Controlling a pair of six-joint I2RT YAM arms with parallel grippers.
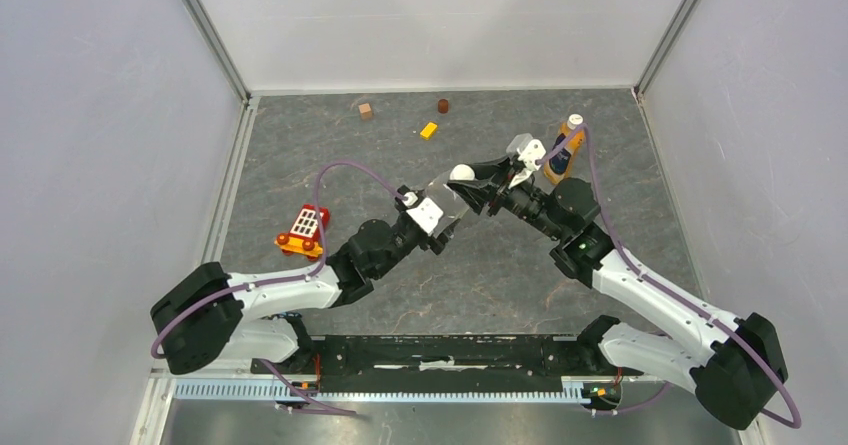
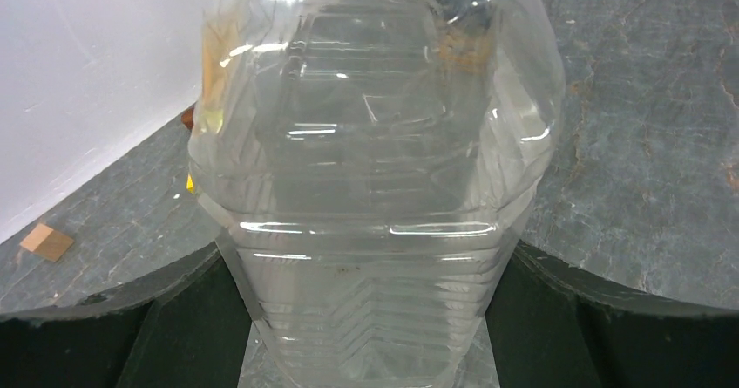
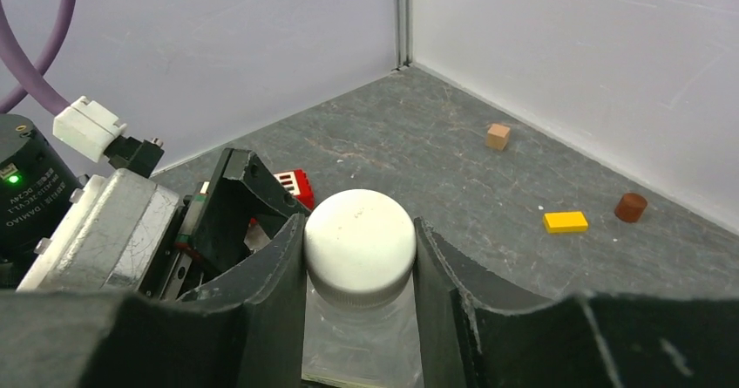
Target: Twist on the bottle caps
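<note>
My right gripper is holding the white cap, which sits straight on the clear bottle's neck, so it should keep holding the cap until the bottle stands near the orange bottle.
My left gripper is shut on the body of the clear bottle and holds it tilted above the table; the bottle fills the left wrist view. A white cap sits on that bottle's neck, and my right gripper is shut on it, one finger on each side; the cap also shows in the top view. The small orange bottle with a dark blue label stands upright at the back right, a white cap on its top, just behind the right wrist.
A red and yellow toy lies left of the left arm. A tan cube, a dark brown cylinder and a yellow block lie near the back wall. Grey walls enclose the table on three sides.
</note>
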